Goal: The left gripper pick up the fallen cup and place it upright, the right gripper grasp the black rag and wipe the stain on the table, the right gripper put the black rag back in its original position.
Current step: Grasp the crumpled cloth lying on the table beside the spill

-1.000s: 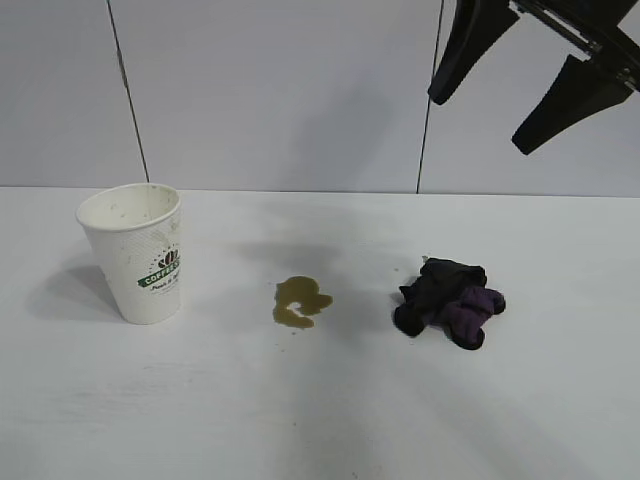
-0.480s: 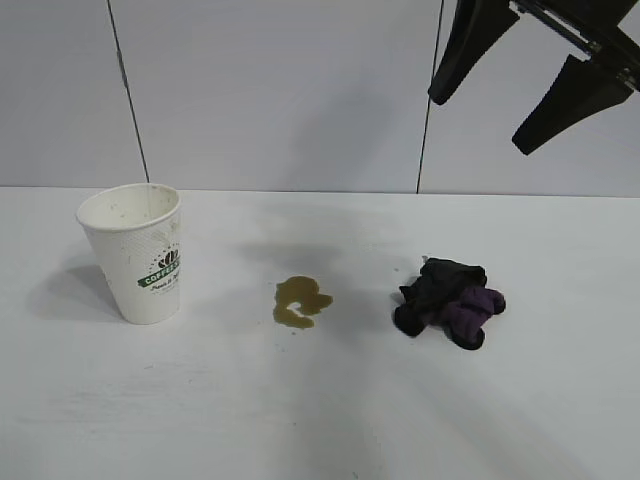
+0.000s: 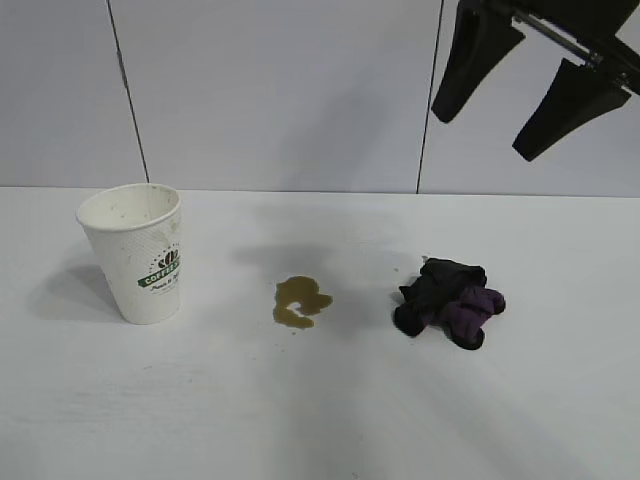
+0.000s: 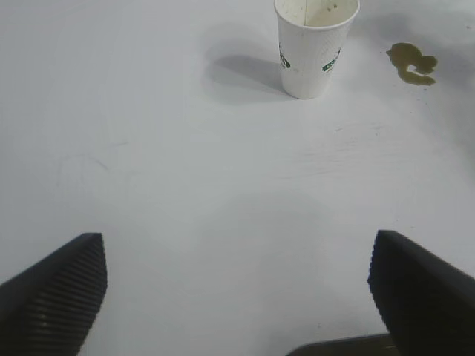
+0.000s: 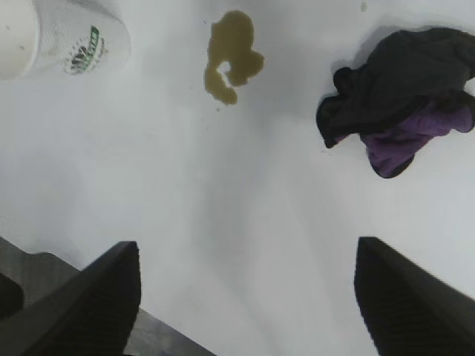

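Note:
The black rag has a small brown speck showing just beyond it, so the robot should expect more stain drops hidden underneath when it lifts the rag.
The white paper cup with a green logo stands upright on the white table at the left; it also shows in the left wrist view and the right wrist view. The yellowish-brown stain lies at the table's middle and also shows in both wrist views. The black rag with purple patches lies right of the stain, also seen from the right wrist. My right gripper hangs open and empty high above the rag. My left gripper is open and empty, well back from the cup.
A grey panelled wall rises behind the table. The table's near edge shows in the right wrist view.
My right gripper has drifted slightly down. The cup, stain and rag have not moved.

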Available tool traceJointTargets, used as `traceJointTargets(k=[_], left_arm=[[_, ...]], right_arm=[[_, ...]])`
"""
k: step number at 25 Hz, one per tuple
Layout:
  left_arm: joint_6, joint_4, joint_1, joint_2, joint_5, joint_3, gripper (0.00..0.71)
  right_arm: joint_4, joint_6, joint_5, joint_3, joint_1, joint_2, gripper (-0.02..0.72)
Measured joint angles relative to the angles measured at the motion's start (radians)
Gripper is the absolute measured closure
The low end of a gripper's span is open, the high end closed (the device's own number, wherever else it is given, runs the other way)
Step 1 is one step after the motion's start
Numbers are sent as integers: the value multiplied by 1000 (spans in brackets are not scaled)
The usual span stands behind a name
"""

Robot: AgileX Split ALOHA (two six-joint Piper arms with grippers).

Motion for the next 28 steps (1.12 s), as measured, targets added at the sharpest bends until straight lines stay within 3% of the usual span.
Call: traceJointTargets(k=[3,9,20,28], left_arm=[[0,0,0,0,0,0,23],[0,0,0,0,0,0,23],[0,0,0,0,0,0,23],[0,0,0,0,0,0,23]], right_arm=[[-91,8,0,-4,48,62,156],[-202,71,-68,-68,105,196,156],[-248,111,-209,-119,107,390,156],[-364,120,-226,-120,107,426,156]])
